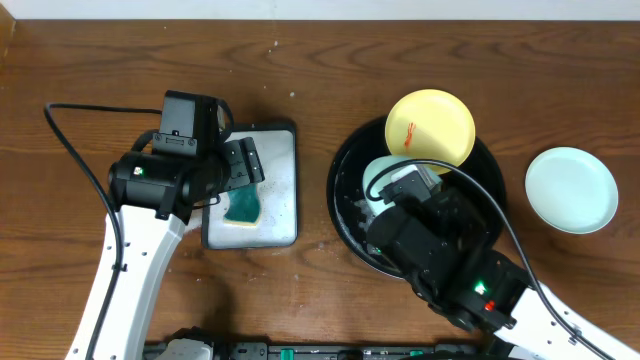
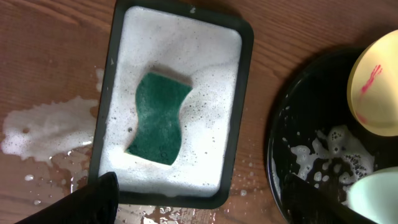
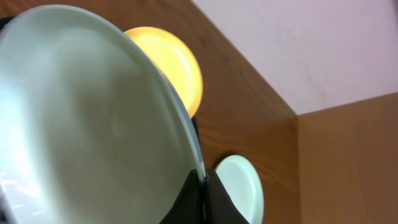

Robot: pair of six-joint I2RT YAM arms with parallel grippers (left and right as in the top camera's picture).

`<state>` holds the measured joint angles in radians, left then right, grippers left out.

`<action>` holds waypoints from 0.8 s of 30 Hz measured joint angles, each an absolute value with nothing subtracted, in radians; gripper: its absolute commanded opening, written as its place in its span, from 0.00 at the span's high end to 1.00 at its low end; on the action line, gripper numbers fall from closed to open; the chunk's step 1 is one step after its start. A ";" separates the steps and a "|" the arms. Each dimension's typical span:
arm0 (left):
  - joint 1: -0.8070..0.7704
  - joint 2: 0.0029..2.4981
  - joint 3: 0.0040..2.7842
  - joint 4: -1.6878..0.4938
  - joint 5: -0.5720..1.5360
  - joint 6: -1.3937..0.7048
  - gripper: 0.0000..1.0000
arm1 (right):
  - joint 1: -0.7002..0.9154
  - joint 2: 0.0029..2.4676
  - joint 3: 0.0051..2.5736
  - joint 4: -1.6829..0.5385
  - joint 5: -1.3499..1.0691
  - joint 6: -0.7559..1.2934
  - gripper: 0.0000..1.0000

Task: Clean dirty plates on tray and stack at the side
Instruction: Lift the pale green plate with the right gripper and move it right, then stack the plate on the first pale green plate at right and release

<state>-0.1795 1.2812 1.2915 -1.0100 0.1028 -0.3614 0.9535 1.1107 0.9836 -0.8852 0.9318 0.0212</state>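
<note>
My right gripper should keep going to the second mint-green plate [image 1: 571,190] and let go on top of it, because that plate lies free and the held plate's side [image 3: 93,118] is clear of smears.
The black tray [image 1: 345,190] sits right of centre, with foam on its floor [image 2: 280,143]. A yellow plate [image 1: 431,127] with a red smear leans on the tray's far rim; it also shows in the left wrist view [image 2: 373,87] and the right wrist view [image 3: 174,62]. My right gripper [image 3: 203,186] is shut on the rim of a mint-green plate [image 3: 87,124], held tilted over the tray [image 1: 385,172]. A second mint-green plate [image 1: 571,189] lies on the table to the right of the tray [image 3: 239,186]. My left gripper [image 2: 199,202] is open and empty above the sponge dish.
A white dark-rimmed sponge dish [image 1: 275,215] full of foam holds a green sponge [image 2: 158,118] left of the tray. Foam and water are spilled on the wood [image 2: 37,127] left of the dish. A black cable [image 1: 75,150] loops at the left.
</note>
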 measured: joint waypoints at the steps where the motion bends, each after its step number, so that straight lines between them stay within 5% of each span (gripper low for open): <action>1: -0.179 1.281 1.291 -1.010 0.103 -0.362 0.17 | 0.943 1.121 0.984 -0.890 0.932 0.029 0.99; 15: -0.179 1.281 1.291 -1.010 0.103 -0.361 0.17 | 0.775 1.177 0.986 -0.846 0.794 0.090 0.99; 24: -0.179 1.281 1.291 -1.010 0.103 -0.361 0.17 | 0.357 1.178 0.987 -0.777 0.385 0.226 0.99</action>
<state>-0.1795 1.2812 1.2915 -1.0103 0.1028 -0.3614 0.3569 1.1782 0.9867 -0.7773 0.3847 0.2256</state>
